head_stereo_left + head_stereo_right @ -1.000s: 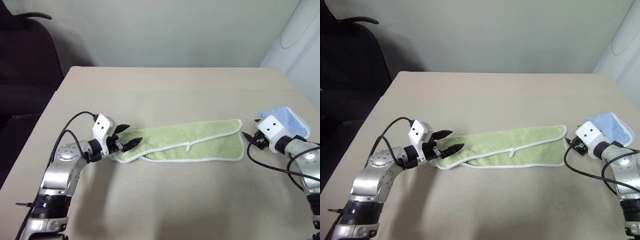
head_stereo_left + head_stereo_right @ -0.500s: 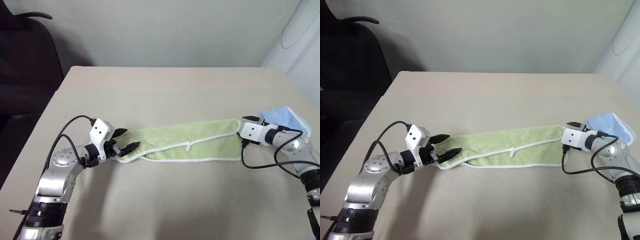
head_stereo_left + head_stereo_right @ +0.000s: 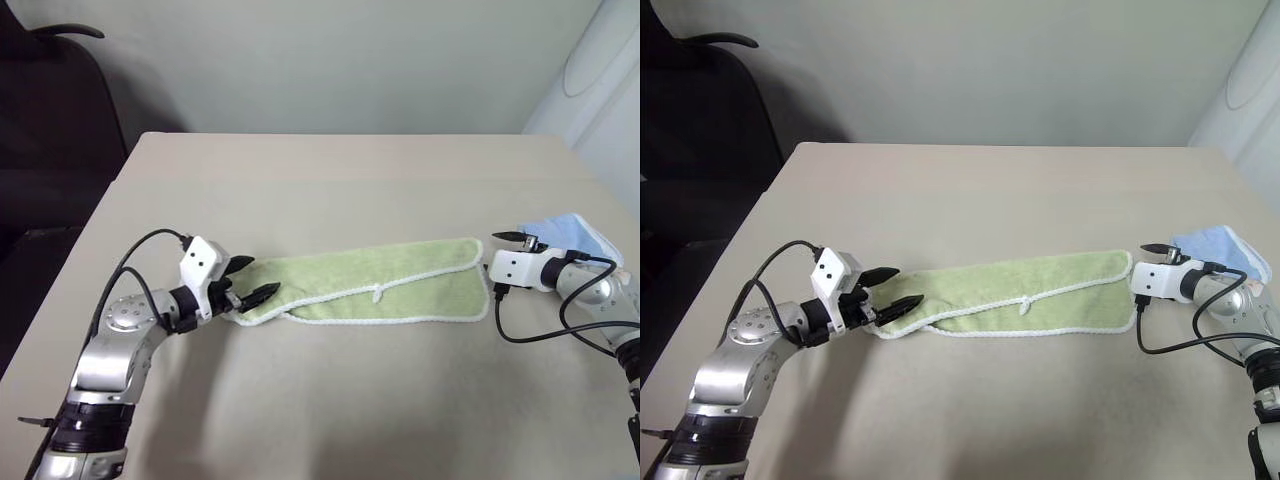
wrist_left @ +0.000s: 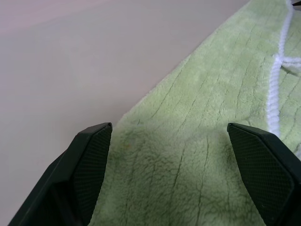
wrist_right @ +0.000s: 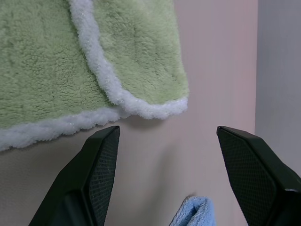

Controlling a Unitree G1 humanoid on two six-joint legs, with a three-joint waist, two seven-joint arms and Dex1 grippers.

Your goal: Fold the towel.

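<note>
White edging with the small white loop (image 3: 377, 290) lies across another layer, so the light green towel (image 3: 400, 262) will hang open wider when the robot lifts the towel's corners.
The light green towel (image 3: 390, 284) lies as a long strip across the table's middle, with white edging and a small white loop (image 3: 376, 293) on its near side. My left gripper (image 3: 262, 275) is open at the towel's left end, and its fingers (image 4: 91, 155) straddle the green pile. My right gripper (image 5: 168, 128) is open just off the towel's right end, and the rounded white-edged corner (image 5: 155, 101) lies a little beyond its fingertips. Nothing is held by either gripper.
A smaller light blue cloth (image 3: 570, 232) lies at the table's right edge, just behind my right arm. A dark chair (image 3: 50, 100) stands past the table's left edge. The tan table (image 3: 330, 180) stretches bare behind the towel and in front of it.
My right wrist has rolled over and the gripper now faces the towel's right end from the side, slightly farther forward. The left gripper and the towel have stayed put.
</note>
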